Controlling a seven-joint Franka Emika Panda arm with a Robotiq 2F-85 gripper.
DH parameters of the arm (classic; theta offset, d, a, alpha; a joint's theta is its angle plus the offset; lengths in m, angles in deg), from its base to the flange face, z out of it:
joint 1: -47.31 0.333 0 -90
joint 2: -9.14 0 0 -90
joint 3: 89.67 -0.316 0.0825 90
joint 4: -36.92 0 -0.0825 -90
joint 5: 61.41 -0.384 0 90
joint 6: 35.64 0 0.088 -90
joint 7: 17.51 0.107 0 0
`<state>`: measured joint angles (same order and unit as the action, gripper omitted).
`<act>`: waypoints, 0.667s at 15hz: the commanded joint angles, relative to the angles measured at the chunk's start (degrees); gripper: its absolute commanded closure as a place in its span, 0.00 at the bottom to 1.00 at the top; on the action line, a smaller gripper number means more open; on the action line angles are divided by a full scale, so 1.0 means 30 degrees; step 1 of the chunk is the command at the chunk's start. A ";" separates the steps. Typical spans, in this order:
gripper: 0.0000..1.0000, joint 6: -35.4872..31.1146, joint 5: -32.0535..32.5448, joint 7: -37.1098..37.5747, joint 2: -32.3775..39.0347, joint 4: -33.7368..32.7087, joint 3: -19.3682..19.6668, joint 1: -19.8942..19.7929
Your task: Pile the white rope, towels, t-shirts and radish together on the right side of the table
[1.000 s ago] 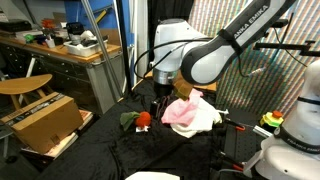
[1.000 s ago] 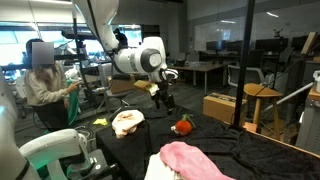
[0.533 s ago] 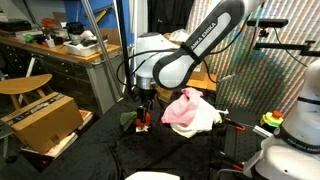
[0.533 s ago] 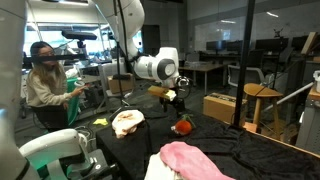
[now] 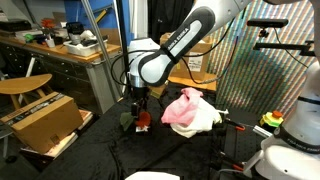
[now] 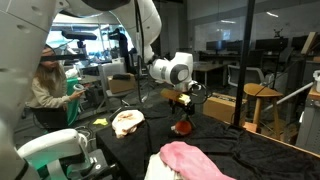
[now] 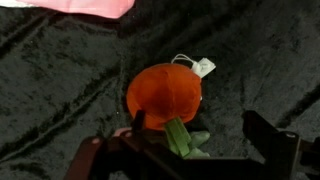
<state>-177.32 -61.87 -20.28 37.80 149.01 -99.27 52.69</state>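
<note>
My gripper should carry on going down and close on the radish, since the green leafy top (image 7: 184, 138) is between my open fingers and the pink cloth is clear.
The radish (image 7: 163, 95) is orange-red with a green leafy top (image 7: 180, 138) and a small white tag, and it lies on the black table (image 5: 150, 150). My gripper (image 7: 200, 135) hangs just above it, open. The leaves lie between the dark fingers (image 7: 268, 135) and the round body sits close to one of them. In both exterior views the gripper (image 5: 138, 108) (image 6: 182, 104) is directly over the radish (image 5: 142, 121) (image 6: 182, 127). A pink and white cloth pile (image 5: 190, 112) lies beside it. The white rope does not show.
In an exterior view a pink cloth (image 6: 190, 160) lies near the front table edge and a cream and orange cloth (image 6: 128, 122) further back. A cardboard box (image 5: 45, 120) and a wooden workbench (image 5: 70, 50) stand off the table. A person (image 6: 45, 85) sits behind.
The arm has swung over from the cloth pile and come down above the radish. The gripper has stayed open throughout.
</note>
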 commanded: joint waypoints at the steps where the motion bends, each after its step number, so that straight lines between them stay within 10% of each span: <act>1: 0.00 0.0881 -0.0824 -0.1107 0.1078 -0.1482 -0.0095 -0.0361; 10: 0.00 0.0993 -0.1822 -0.1581 0.2045 -0.1692 -0.0406 -0.0616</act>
<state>-175.49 -65.39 -23.09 42.46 145.74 -99.66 51.36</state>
